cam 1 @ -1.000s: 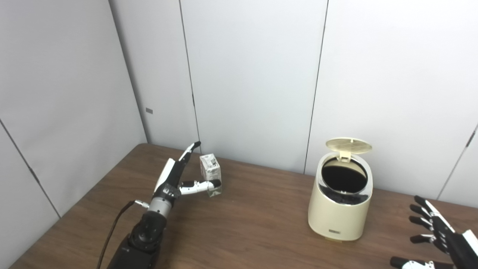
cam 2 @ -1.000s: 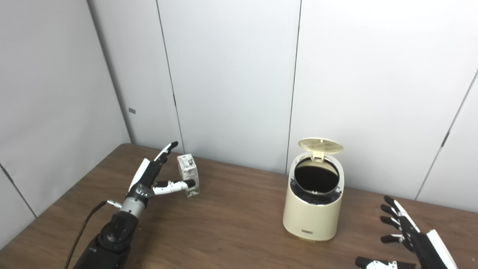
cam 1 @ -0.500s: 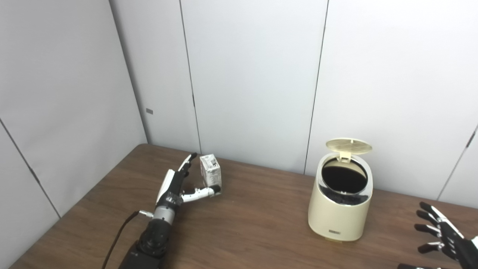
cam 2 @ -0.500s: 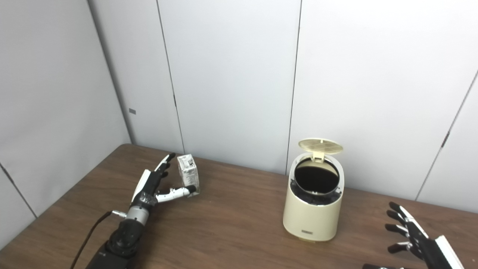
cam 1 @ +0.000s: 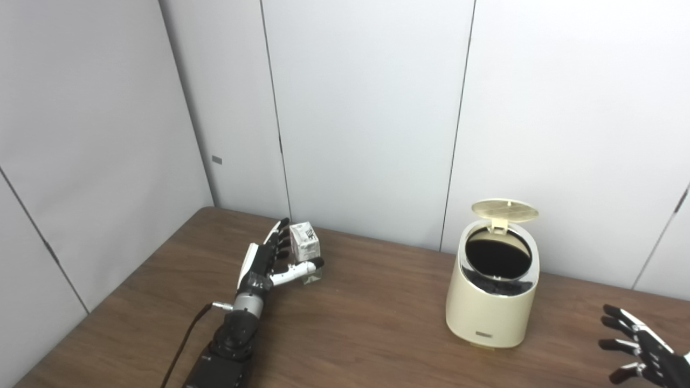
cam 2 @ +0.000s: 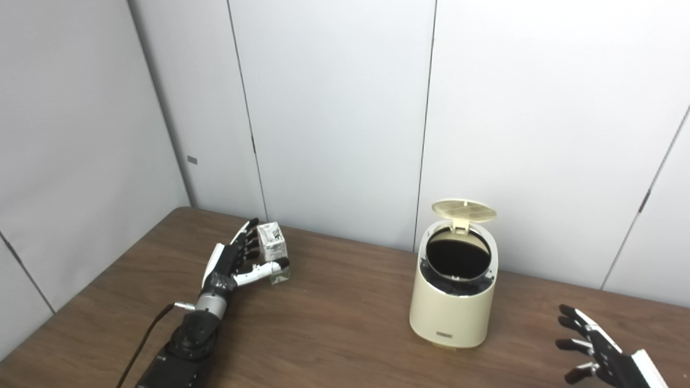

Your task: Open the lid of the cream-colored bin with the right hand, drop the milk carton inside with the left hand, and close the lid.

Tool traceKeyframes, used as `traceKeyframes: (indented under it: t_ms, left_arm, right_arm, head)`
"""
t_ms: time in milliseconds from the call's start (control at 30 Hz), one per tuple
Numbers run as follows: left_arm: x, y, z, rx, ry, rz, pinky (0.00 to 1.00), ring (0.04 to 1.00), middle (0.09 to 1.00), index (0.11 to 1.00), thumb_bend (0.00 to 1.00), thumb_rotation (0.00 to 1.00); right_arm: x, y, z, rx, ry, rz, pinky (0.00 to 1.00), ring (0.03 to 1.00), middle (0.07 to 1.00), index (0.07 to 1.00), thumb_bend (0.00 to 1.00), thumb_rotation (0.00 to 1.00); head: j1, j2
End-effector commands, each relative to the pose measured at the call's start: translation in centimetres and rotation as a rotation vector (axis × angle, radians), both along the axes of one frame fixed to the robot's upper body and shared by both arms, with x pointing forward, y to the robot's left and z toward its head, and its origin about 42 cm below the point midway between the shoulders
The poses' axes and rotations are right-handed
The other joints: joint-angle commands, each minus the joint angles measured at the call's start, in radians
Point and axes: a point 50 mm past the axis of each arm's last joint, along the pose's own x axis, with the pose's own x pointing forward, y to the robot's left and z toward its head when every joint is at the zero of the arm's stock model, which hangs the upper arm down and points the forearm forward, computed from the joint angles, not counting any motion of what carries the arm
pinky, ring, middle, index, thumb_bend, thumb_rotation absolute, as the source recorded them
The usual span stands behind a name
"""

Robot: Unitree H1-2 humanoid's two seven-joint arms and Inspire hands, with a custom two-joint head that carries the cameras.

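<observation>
The milk carton [cam 1: 305, 250] is much narrower than the bin's dark opening [cam 1: 498, 256], so it will go down below the bin's rim when the robot drops it.
A small white milk carton [cam 1: 305, 247] stands upright on the brown table [cam 1: 372, 328] at the back left. My left hand [cam 1: 268, 262] is right beside its left face, fingers spread along that side and thumb reaching across the carton's front low down; the fingers are not closed round it. The cream-colored bin [cam 1: 491, 291] stands at the right with its round lid [cam 1: 504, 210] tipped up and its dark inside showing. My right hand [cam 2: 601, 357] hovers open at the bottom right corner, well clear of the bin.
Grey wall panels [cam 1: 366, 108] close off the table at the back and left. A black cable [cam 1: 183, 345] trails from my left forearm over the table's near left part. Bare wood lies between carton and bin.
My left arm has moved to the right and the hand has closed in on the carton's left side. My right hand has drawn back and down toward the bottom right corner. Bin and carton have not moved.
</observation>
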Motion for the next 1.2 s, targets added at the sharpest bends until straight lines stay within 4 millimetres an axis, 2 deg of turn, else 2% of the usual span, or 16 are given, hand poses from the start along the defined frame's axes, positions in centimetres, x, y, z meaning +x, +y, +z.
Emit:
traceKeyframes:
  t_ms: [0,167,333,433,467,533,700,1000,1167]
  left_arm:
    - [1.7,-0.3,2.2,0.015,-0.068,-0.027,0.88,0.908,0.936,1.0,0.92,0.29]
    - [2.0,-0.8,2.1,-0.009,-0.075,-0.009,0.84,0.873,0.902,0.981,0.9,0.25]
    - [2.5,-1.1,2.1,-0.002,-0.08,0.07,0.58,0.646,0.682,0.711,0.84,0.11]
    - [2.7,-1.3,2.1,0.03,-0.079,0.111,0.41,0.499,0.551,0.587,0.8,0.04]
    - [2.7,-1.4,2.1,0.037,-0.075,0.122,0.38,0.467,0.505,0.551,0.66,0.02]
    - [2.7,-1.4,2.1,0.048,-0.063,0.138,0.35,0.433,0.477,0.508,0.55,0.0]
    - [2.4,-1.2,2.4,0.072,-0.051,0.15,0.33,0.407,0.485,0.481,0.52,0.0]
    - [1.3,-0.7,2.9,0.127,-0.031,0.148,0.33,0.411,0.48,0.484,0.52,0.0]
    - [0.5,-1.6,3.7,0.131,-0.064,0.11,0.33,0.408,0.473,0.489,0.52,0.0]
  right_arm:
    - [0.2,-0.5,2.2,-0.024,-0.071,0.004,0.5,0.768,0.881,0.888,0.88,0.21]
    - [-0.1,-0.7,2.4,-0.036,-0.077,-0.002,0.51,0.771,0.882,0.887,0.86,0.16]
    - [-0.1,-1.0,2.5,-0.037,-0.079,-0.004,0.5,0.768,0.882,0.882,0.86,0.17]
    - [-0.3,-1.0,2.6,-0.039,-0.073,-0.011,0.49,0.762,0.879,0.879,0.87,0.19]
    - [-0.3,-1.0,2.6,-0.041,-0.071,-0.014,0.49,0.758,0.877,0.877,0.87,0.18]
    - [-0.3,-1.0,2.6,-0.043,-0.07,-0.017,0.48,0.754,0.874,0.873,0.86,0.18]
    - [-0.4,-1.0,2.5,-0.041,-0.073,-0.014,0.49,0.757,0.874,0.869,0.85,0.19]
    - [-0.3,-0.8,2.3,-0.042,-0.065,-0.015,0.52,0.767,0.882,0.87,0.82,0.16]
    - [0.0,-0.6,2.1,-0.037,-0.068,-0.007,0.55,0.783,0.885,0.875,0.81,0.16]
  head:
    - [-0.001,0.0]
    - [-0.002,0.006]
    - [-0.002,0.009]
    - [0.0,0.015]
    - [0.0,0.015]
    - [0.0,0.015]
    - [0.008,0.023]
    - [0.011,0.026]
    - [-0.007,0.025]
